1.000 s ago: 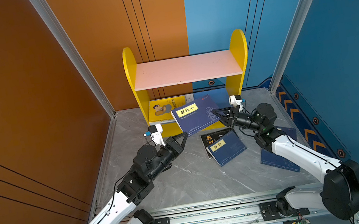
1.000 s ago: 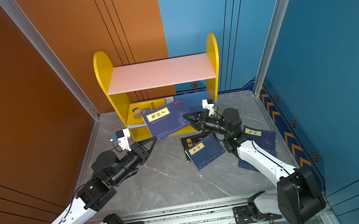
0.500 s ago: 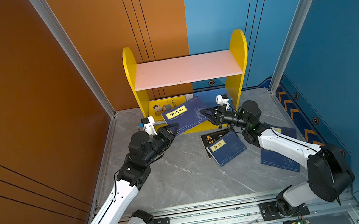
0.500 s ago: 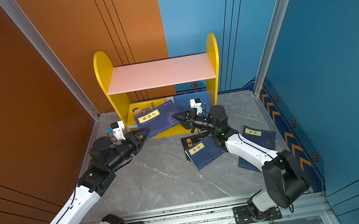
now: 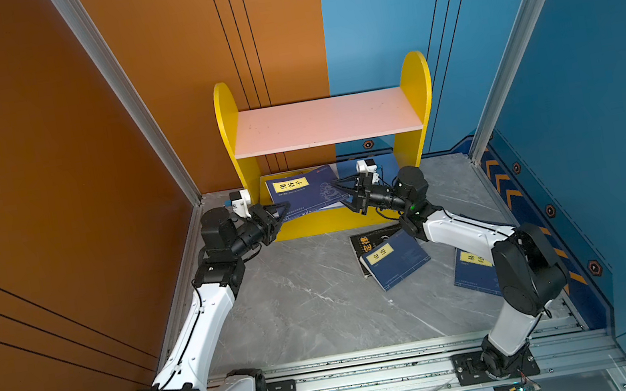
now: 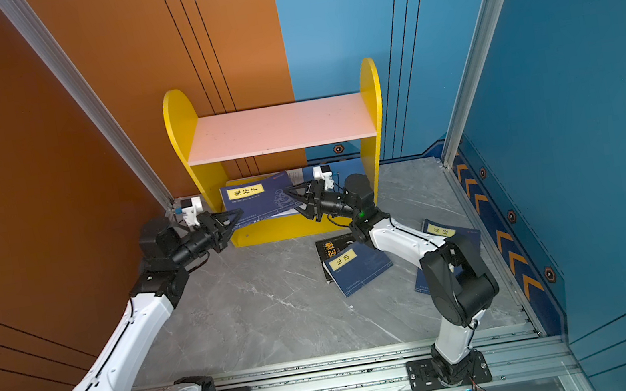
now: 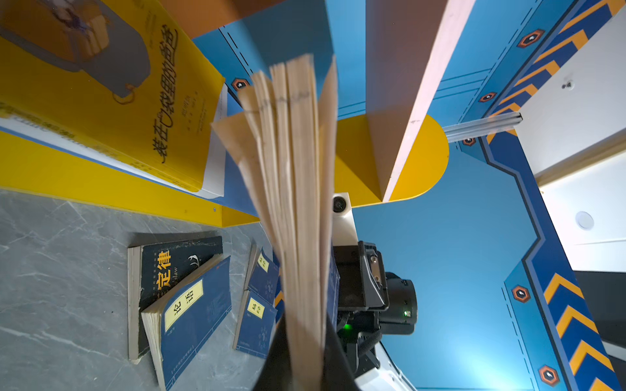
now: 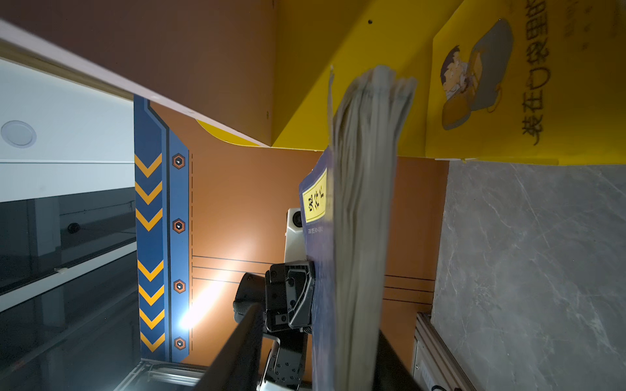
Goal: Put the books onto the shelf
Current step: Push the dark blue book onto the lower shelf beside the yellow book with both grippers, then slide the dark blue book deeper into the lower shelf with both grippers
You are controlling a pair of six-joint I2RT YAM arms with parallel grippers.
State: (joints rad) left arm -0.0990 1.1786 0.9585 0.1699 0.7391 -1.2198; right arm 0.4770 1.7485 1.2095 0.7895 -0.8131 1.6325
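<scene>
Next, I will carry the navy book's left end further into the lower shelf (image 5: 247,169) with my left gripper, because that gripper is holding the book (image 5: 337,180) by its left edge and that end still sticks out in front of the shelf.
A navy book (image 5: 304,191) with a yellow label hangs tilted over the lower tier of the shelf (image 5: 325,121), above a yellow book (image 7: 101,84) that lies there. My left gripper (image 5: 282,211) is shut on the navy book's left edge, and its pages (image 7: 294,169) fan out from the jaws. My right gripper (image 5: 340,191) stands open around the right edge: one finger (image 8: 237,338) is clear of the navy cover. A black book (image 5: 368,238) lies on the floor with another navy book (image 5: 394,260) on top.
A further navy book (image 5: 473,269) lies on the floor at the right, partly behind my right arm. The pink upper board (image 6: 280,128) hangs low over both grippers. Orange and blue walls close in the sides and back.
Both arms have carried the navy book back from above the floor into the shelf's lower tier. My right gripper's jaws have opened off the book; the left still grips it.
</scene>
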